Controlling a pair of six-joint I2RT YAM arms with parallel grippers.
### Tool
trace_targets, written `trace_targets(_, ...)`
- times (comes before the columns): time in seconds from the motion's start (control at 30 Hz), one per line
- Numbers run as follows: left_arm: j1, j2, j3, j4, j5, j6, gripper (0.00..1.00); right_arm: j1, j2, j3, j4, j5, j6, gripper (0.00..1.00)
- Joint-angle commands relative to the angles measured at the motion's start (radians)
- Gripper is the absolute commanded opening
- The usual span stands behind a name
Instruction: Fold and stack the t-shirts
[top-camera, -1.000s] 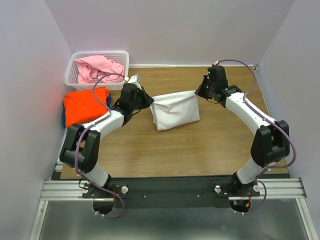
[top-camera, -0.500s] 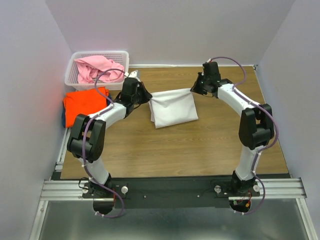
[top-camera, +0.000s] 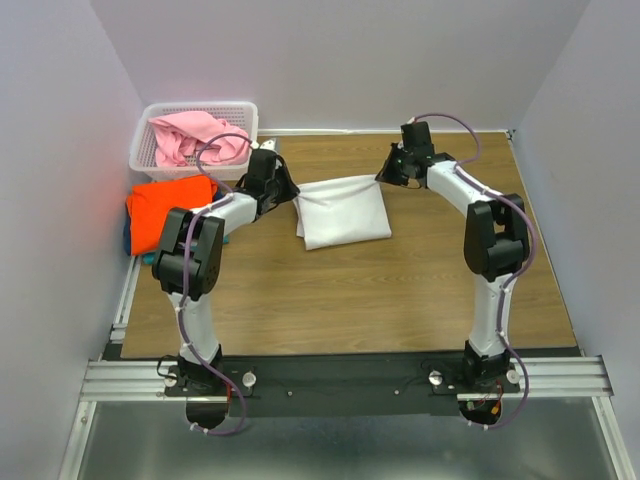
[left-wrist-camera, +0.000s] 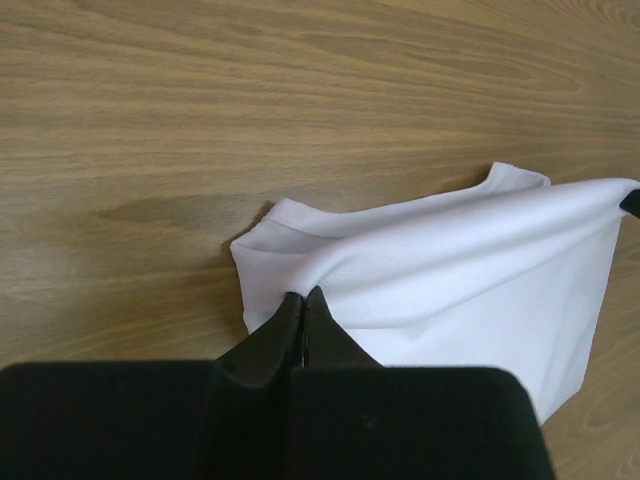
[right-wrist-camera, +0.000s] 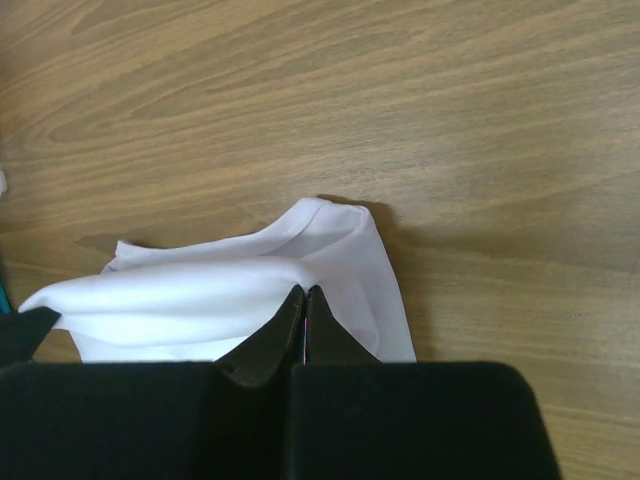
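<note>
The white t-shirt (top-camera: 343, 212) is lying far back. My right gripper and my left gripper should open and pull it onto the clear tabletop in front (top-camera: 342, 285) before they fold it further.
A folded white t-shirt (top-camera: 343, 212) lies at the middle back of the table. My left gripper (top-camera: 291, 189) is shut on its far left corner, and my right gripper (top-camera: 383, 175) is shut on its far right corner, so the far edge is stretched and lifted between them. The left wrist view shows the white cloth (left-wrist-camera: 450, 270) pinched at the closed tips (left-wrist-camera: 303, 297). The right wrist view shows the same (right-wrist-camera: 230, 290) at its tips (right-wrist-camera: 304, 292). A folded orange t-shirt (top-camera: 168, 208) lies at the left over a teal one (top-camera: 130, 236). A pink t-shirt (top-camera: 195, 137) is crumpled in the basket.
A white lattice basket (top-camera: 150, 150) stands at the back left corner, next to the orange shirt. Grey walls close the table on the left, back and right. Bare wooden tabletop (top-camera: 350, 290) spreads in front of the white shirt.
Both grippers have moved toward the back of the table, carrying the white shirt's far edge with them. The shirt has slid slightly back and to the left.
</note>
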Motion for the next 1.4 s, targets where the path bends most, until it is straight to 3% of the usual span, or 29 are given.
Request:
trace_targets(0.0, 0.021, 0.047, 0.061, -0.03, -0.004, 0.041, 0.04, -0.018, 0.068, 0.058, 0.003, -0.042, -0.018, 0.06)
trace_targets(0.07, 0.024, 0.068, 0.086, -0.036, 0.002, 0.051, 0.14, -0.02, 0.091, 0.079, 0.003, -0.046, -0.022, 0.11)
trace_targets(0.13, 0.024, 0.079, 0.095, -0.037, 0.007, 0.058, 0.16, -0.026, 0.109, 0.095, 0.003, -0.045, -0.023, 0.16)
trace_targets(0.23, 0.025, 0.096, 0.126, -0.053, 0.019, 0.068, 0.35, -0.037, 0.137, 0.13, 0.002, -0.074, -0.032, 0.31)
trace_targets(0.27, 0.025, 0.099, 0.135, -0.059, 0.022, 0.071, 0.45, -0.041, 0.143, 0.141, 0.002, -0.085, -0.033, 0.42)
trace_targets(0.3, 0.025, 0.094, 0.142, -0.064, 0.028, 0.071, 0.59, -0.043, 0.14, 0.15, 0.0, -0.105, -0.036, 0.85)
trace_targets(0.33, 0.025, 0.088, 0.144, -0.065, 0.029, 0.068, 0.67, -0.043, 0.134, 0.15, 0.0, -0.108, -0.044, 1.0)
trace_targets(0.37, 0.025, 0.081, 0.143, -0.065, 0.032, 0.068, 0.74, -0.043, 0.125, 0.144, 0.0, -0.111, -0.049, 1.0)
trace_targets(0.4, 0.025, 0.064, 0.141, -0.068, 0.03, 0.068, 0.88, -0.044, 0.115, 0.127, 0.002, -0.114, -0.05, 1.0)
trace_targets(0.47, 0.024, 0.027, 0.132, -0.073, 0.029, 0.07, 0.93, -0.043, 0.073, 0.104, 0.002, -0.114, -0.055, 1.0)
trace_targets(0.7, -0.01, -0.102, 0.058, -0.067, 0.029, 0.055, 0.93, -0.043, -0.082, -0.04, 0.012, -0.201, -0.056, 1.0)
trace_targets(0.9, -0.045, -0.073, 0.063, -0.025, 0.133, 0.056, 0.94, -0.031, -0.118, -0.144, 0.136, -0.332, -0.03, 1.0)
trace_targets(1.37, -0.049, 0.137, 0.23, -0.062, 0.125, 0.059, 0.94, -0.031, 0.137, 0.089, 0.186, -0.407, 0.023, 1.0)
